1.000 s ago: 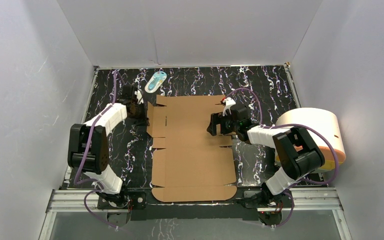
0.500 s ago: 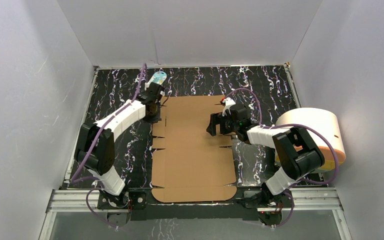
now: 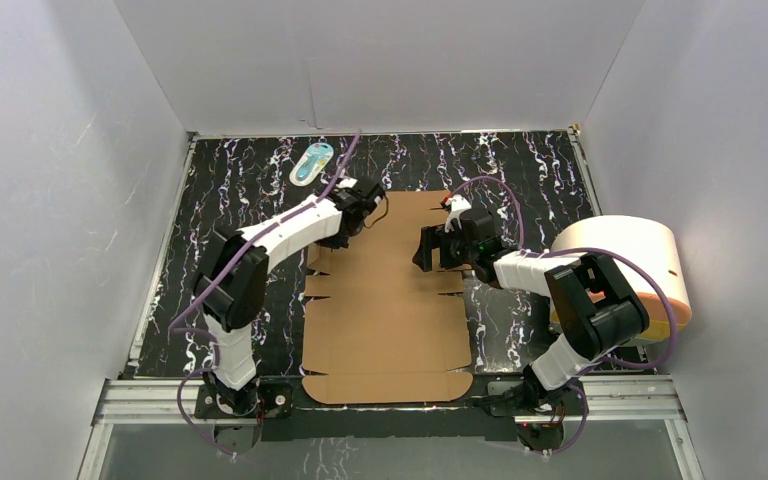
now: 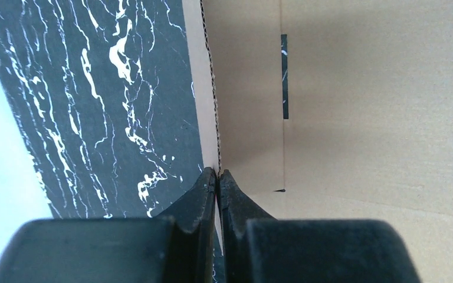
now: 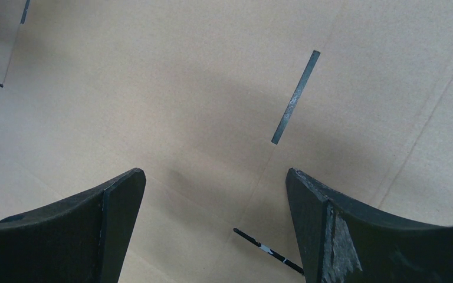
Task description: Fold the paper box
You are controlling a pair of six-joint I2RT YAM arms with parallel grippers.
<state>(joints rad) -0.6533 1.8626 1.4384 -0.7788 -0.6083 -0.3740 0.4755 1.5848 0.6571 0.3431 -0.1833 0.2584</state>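
Note:
My left gripper keeps pinching the side flap's loose edge (image 4: 214, 121) and folding it inward until the flap leans over the sheet inside (image 4: 354, 130), because the sheet lies clear.
The paper box (image 3: 385, 320) is a brown die-cut cardboard sheet lying mostly flat on the black marbled table (image 3: 230, 200). My left gripper (image 3: 358, 210) is over the sheet's far left part, shut on the edge of a side flap that stands raised. In the left wrist view the corrugated flap edge (image 4: 215, 106) runs straight into the closed left gripper (image 4: 217, 172). My right gripper (image 3: 428, 250) stands open just above the sheet's right side. In the right wrist view the right gripper (image 5: 212, 177) shows only flat cardboard (image 5: 183, 88) with slits between its fingers.
A large cream cylinder with an orange base (image 3: 625, 265) stands at the right, close behind the right arm. A small white-and-blue oval item (image 3: 311, 163) lies at the back, left of centre. White walls close in the table on three sides.
My left arm has swung right from beside the sheet's left edge to over its far part, bringing the side flap up and inward. The right arm has not moved.

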